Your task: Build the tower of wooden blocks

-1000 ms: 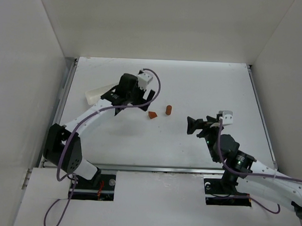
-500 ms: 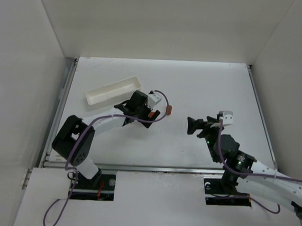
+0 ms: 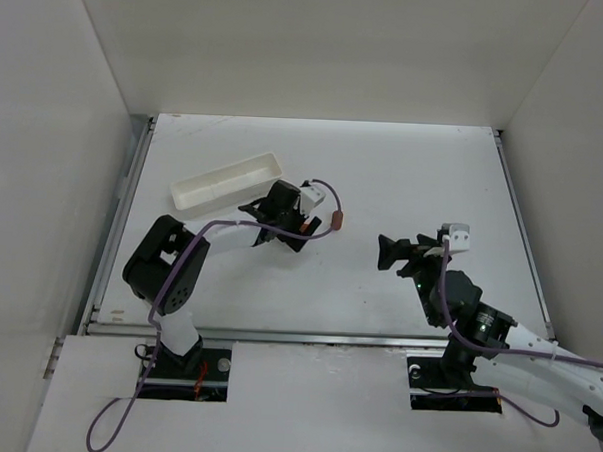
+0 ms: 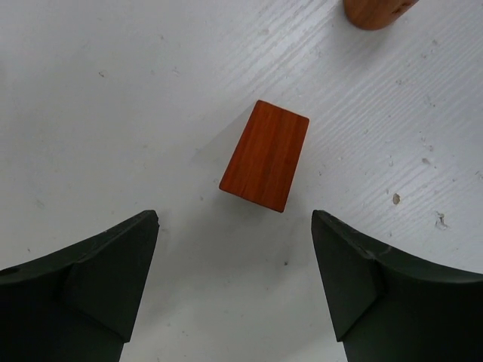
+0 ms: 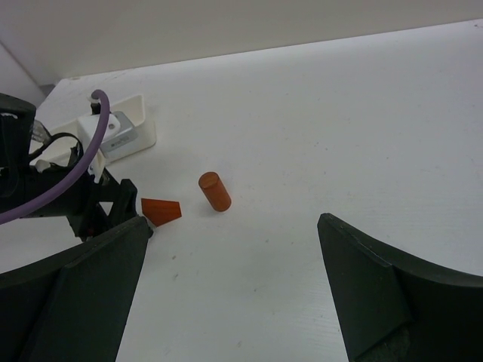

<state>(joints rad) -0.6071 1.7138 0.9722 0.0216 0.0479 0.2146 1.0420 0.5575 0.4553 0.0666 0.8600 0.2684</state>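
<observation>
The wedge block (image 4: 264, 156) is at an angle to my left gripper's fingers. My left gripper should turn to line up with the wedge block's long sides (image 4: 295, 166) before it closes.
Two orange-brown wood blocks lie apart on the white table, and no tower stands. A flat wedge block (image 4: 266, 154) lies just ahead of my left gripper (image 4: 234, 222), which is open and empty, with one finger on either side just short of the block. The block also shows in the right wrist view (image 5: 161, 210). A small cylinder block (image 3: 336, 221) stands upright just to the right of it (image 5: 214, 191). My left gripper (image 3: 293, 229) hovers low at the table's middle. My right gripper (image 3: 390, 252) is open and empty, well right of both blocks.
The long white tray (image 3: 228, 181) lies at the back left, behind the left arm. White walls enclose the table on three sides. The left arm's purple cable (image 3: 328, 192) loops above the blocks.
The left arm swung from over the tray towards the near right and came down on the wedge block, uncovering the tray. The right arm barely moved.
</observation>
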